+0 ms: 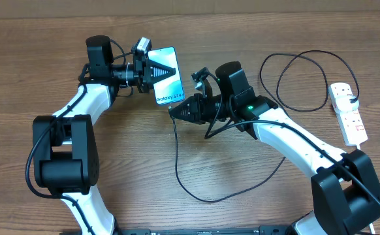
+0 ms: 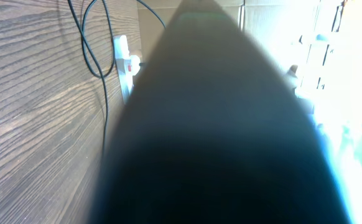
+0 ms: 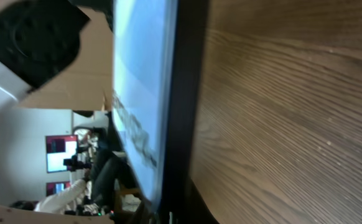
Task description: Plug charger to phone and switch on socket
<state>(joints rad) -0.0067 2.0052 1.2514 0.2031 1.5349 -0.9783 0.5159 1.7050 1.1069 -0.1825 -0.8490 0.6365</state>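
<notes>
The plug (image 1: 171, 108) is at an angle against the phone's lower edge (image 1: 170, 101). Next, my right gripper pulls back and lines the plug up from below before it pushes the plug in.
The phone (image 1: 169, 81), its cyan screen reading "Galaxy S24", is held tilted above the table by my left gripper (image 1: 158, 70), which is shut on its upper half. In the left wrist view it is a dark blur (image 2: 218, 137) filling the middle of the frame. My right gripper (image 1: 175, 109) is shut on the plug end of the charger (image 1: 179, 170), right at the phone's lower edge. The right wrist view shows the phone's black edge (image 3: 182, 93) very close; the plug tip is not clear there. The socket (image 1: 348, 112) lies at the far right and also shows in the left wrist view (image 2: 124, 62).
The charger's cable runs down from my right gripper, curves under the right arm and coils in loops (image 1: 301, 78) near the socket. The wooden table (image 1: 255, 26) lies under everything. Cardboard boxes stand beyond the table in the left wrist view (image 2: 255, 12).
</notes>
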